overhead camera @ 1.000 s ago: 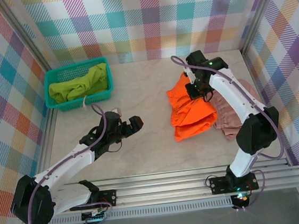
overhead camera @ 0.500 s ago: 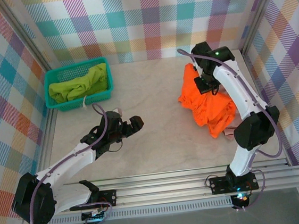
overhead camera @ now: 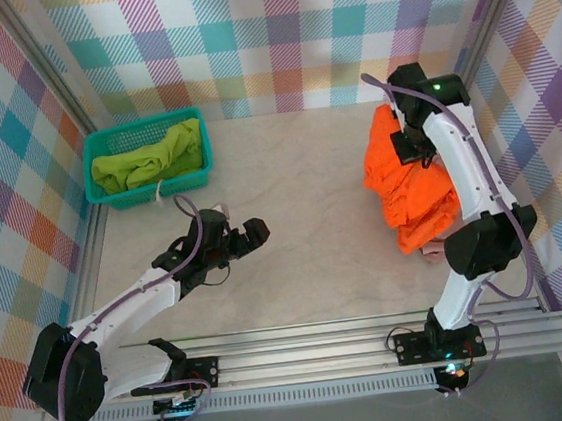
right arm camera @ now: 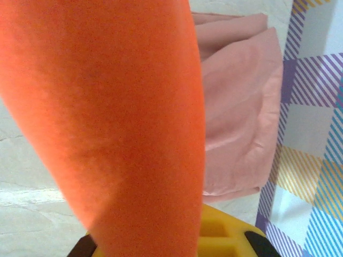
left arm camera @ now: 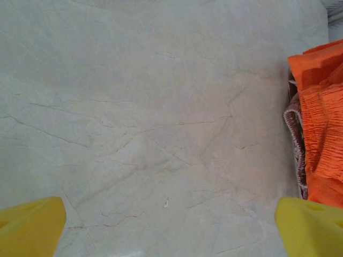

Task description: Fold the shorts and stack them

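Observation:
I should keep pulling the held end across the pink shorts (right arm camera: 241, 115) with my right gripper until it lies flat, as the orange shorts' waistband (left arm camera: 327, 131) lies along the edge of the stack.
My right gripper (overhead camera: 417, 144) is shut on the bright orange shorts (overhead camera: 411, 187) and holds them up at the far right. The cloth hangs down over the dusty pink shorts (right arm camera: 236, 118), which lie flat against the right wall. In the right wrist view the orange shorts (right arm camera: 107, 118) partly hide the fingers. In the top view only a small pink edge (overhead camera: 432, 250) peeks out below the orange. The lime green shorts (overhead camera: 150, 159) lie crumpled in the teal basket (overhead camera: 142, 128). Left of centre, my left gripper (overhead camera: 243, 233) hovers open over bare table with nothing between its fingertips (left arm camera: 29, 227).
The basket stands at the back left corner, against the left wall. Plaid walls close in the table on the left, back and right. The right wall (right arm camera: 311, 107) runs close beside the pink shorts. The orange cloth's edge (left arm camera: 321, 123) shows at the right of the left wrist view.
My right gripper has carried the orange shorts to the right and back, off the table's middle and over the pink shorts. The left arm has stayed put.

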Motion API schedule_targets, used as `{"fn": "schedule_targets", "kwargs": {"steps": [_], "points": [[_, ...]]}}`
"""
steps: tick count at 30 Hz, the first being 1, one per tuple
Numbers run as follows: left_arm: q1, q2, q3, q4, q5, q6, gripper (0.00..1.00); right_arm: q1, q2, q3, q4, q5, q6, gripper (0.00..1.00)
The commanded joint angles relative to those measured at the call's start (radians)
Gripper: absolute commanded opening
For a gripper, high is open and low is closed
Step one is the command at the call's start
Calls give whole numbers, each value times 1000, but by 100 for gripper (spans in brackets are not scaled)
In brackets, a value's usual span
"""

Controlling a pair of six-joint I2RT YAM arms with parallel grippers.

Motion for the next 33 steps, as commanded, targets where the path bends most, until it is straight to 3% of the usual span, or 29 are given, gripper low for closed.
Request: {"fn": "schedule_targets", "kwargs": {"steps": [1,20,24,25,29,33], "points": [[14,15,-6,17,9,3,100,-44,5,4,-11,63,-46,0],[28,87,25,18,47,25,100,-206,53,-331,427,320,-303,3],[34,94,33,11,53,32,100,-237,69,-390,535,407,-349,9],[36,95,35,8,54,35,100,-249,71,-396,546,410,-346,14],[43,83,37,0,46,37,100,-302,56,-422,594,462,-315,81],[48,64,32,-5,31,34,100,-311,-7,-403,583,443,-231,98]]}}
